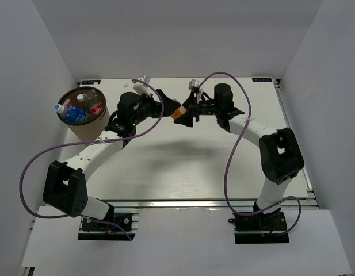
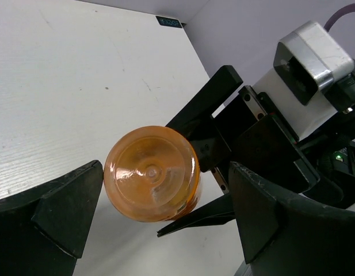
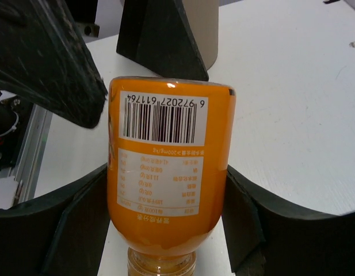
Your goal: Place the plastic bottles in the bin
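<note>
Next, my left gripper closes on the orange bottle's base [image 2: 151, 172] before my right gripper opens and moves away, because the brown bin [image 1: 85, 118] is far from my right gripper.
A stubby orange bottle [image 1: 178, 112] is held in the air over the back middle of the table. My right gripper [image 1: 187, 111] is shut on it; in the right wrist view both fingers press its sides [image 3: 168, 172], barcode label facing up. My left gripper [image 1: 165, 104] is open around the bottle's base [image 2: 151, 172]: one finger [image 2: 65, 213] touches it, the other [image 2: 263, 210] stands apart. The brown round bin [image 1: 98, 122] stands at the back left, holding clear bottles with a blue label [image 1: 72, 113] and a red label [image 1: 94, 104].
White walls close in the table on three sides. Purple cables [image 1: 232, 155] loop from both arms above the table. The right gripper's black body and camera mount [image 2: 306, 63] fill the right of the left wrist view.
</note>
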Available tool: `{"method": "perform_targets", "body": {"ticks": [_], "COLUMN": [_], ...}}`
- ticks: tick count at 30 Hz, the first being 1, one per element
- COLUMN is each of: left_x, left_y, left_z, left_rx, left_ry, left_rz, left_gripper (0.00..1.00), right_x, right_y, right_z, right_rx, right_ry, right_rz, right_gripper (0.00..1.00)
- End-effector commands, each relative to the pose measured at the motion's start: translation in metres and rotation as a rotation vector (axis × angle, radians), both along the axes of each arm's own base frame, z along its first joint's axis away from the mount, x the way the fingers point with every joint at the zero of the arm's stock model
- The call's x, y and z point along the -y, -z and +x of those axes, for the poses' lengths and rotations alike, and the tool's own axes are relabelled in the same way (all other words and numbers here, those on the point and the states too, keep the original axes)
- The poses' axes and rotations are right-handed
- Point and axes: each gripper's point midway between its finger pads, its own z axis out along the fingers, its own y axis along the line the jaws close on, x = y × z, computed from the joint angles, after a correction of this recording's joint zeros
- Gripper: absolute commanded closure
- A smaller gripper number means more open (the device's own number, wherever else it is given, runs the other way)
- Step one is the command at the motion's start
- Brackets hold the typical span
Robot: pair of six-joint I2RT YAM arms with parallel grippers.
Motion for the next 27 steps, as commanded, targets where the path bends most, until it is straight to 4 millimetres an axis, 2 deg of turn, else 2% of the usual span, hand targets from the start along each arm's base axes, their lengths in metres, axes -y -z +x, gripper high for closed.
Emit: {"method": "perform_targets", "body": {"ticks": [1,3,6,11,15,16,18,19,20,21,22,23,24,26,27], "left_x": [0.006,0.005,0.003,0.007,0.015,0.017,0.02,0.02,0.017,0.014,0.009,0.003,-0.008,-0.025,-0.035], "left_y": [-0.02,-0.011,-0.006,-0.008,-0.012,-0.012,-0.014,-0.016,-0.019,-0.022,-0.026,-0.028,-0.039,-0.043,-0.059], "left_z": [-0.008,-0.006,-0.003,-0.006,-0.009,-0.008,-0.011,-0.011,-0.008,-0.006,-0.003,-0.001,0.01,0.017,0.024], "left_rx": [0.051,0.028,0.018,0.032,0.04,0.047,0.055,0.054,0.062,0.065,0.08,0.083,0.11,0.123,0.146], "left_ry": [0.034,0.022,0.011,0.035,0.071,0.08,0.106,0.102,0.077,0.054,0.027,-0.008,-0.088,-0.174,-0.23], "left_rz": [-0.01,0.018,0.051,0.054,0.012,0.006,-0.002,-0.011,-0.011,-0.01,0.001,0.022,0.038,0.112,0.121], "left_gripper": [0.02,0.02,0.02,0.02,0.02,0.04,0.21,0.33,0.64,0.74,0.8,0.83,0.85,0.87,0.89], "right_x": [-0.005,-0.003,-0.001,0.002,-0.004,-0.005,-0.005,-0.005,-0.004,-0.004,-0.003,-0.002,0.0,0.004,0.007], "right_y": [-0.055,-0.065,-0.069,-0.074,-0.074,-0.074,-0.071,-0.07,-0.067,-0.065,-0.063,-0.062,-0.056,-0.054,-0.044], "right_z": [-0.007,-0.006,-0.004,0.004,-0.01,-0.013,-0.013,-0.013,-0.013,-0.013,-0.013,-0.014,-0.016,-0.018,-0.019], "right_rx": [0.132,0.156,0.162,0.177,0.183,0.186,0.182,0.181,0.174,0.169,0.164,0.158,0.145,0.147,0.12], "right_ry": [0.004,0.025,0.063,0.125,0.041,0.027,0.026,0.026,0.032,0.04,0.046,0.053,0.058,0.079,0.1], "right_rz": [0.105,0.131,0.14,0.146,0.165,0.167,0.165,0.162,0.157,0.154,0.151,0.149,0.142,0.137,0.118], "right_gripper": [0.79,0.79,0.8,0.8,0.79,0.78,0.75,0.68,0.59,0.49,0.26,0.17,0.11,0.11,0.11]}}
